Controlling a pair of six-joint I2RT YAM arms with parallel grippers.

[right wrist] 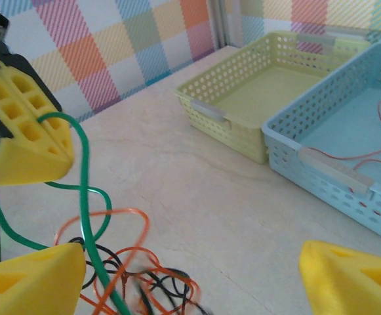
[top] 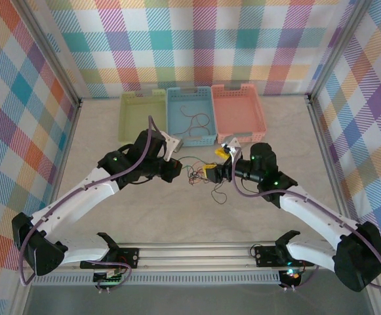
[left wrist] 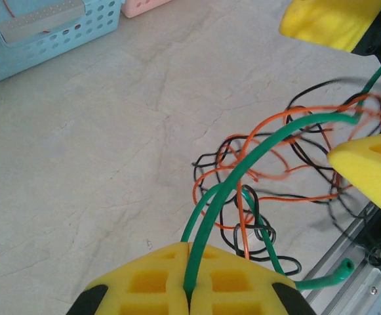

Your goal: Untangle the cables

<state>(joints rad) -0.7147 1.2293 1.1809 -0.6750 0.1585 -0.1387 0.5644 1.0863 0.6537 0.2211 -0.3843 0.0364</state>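
The green cable goes in a loop through the orange and black tangle point(left wrist: 250, 220), so next my right gripper should stay open and reach through under the green arch point(left wrist: 277, 136), so that the cable lies over my right arm. Then both grippers should pull apart.
The cables lie as a loose tangle of orange and black strands point(left wrist: 275, 187) point(top: 193, 172) on the pale table between both arms. A thicker green cable point(left wrist: 256, 157) arches up out of the tangle. My left gripper point(left wrist: 190, 248) is shut on that green cable, which is pinched between its yellow pads point(right wrist: 26, 131). My right gripper point(right wrist: 190, 279) stands wide open just above the tangle point(right wrist: 144, 285). The green cable point(right wrist: 88, 216) runs past the inner side of its left finger point(right wrist: 33, 279), and nothing is gripped. From above, the left gripper point(top: 175, 169) and right gripper point(top: 216, 162) face each other.
Three baskets stand in a row at the back: yellow-green point(top: 126, 115), blue point(top: 174, 115) and pink point(top: 259, 111). A thin red cable point(right wrist: 380, 154) lies inside the blue basket point(right wrist: 328, 167). Plaid walls enclose the table, and a metal rail runs along the near edge point(top: 190, 252).
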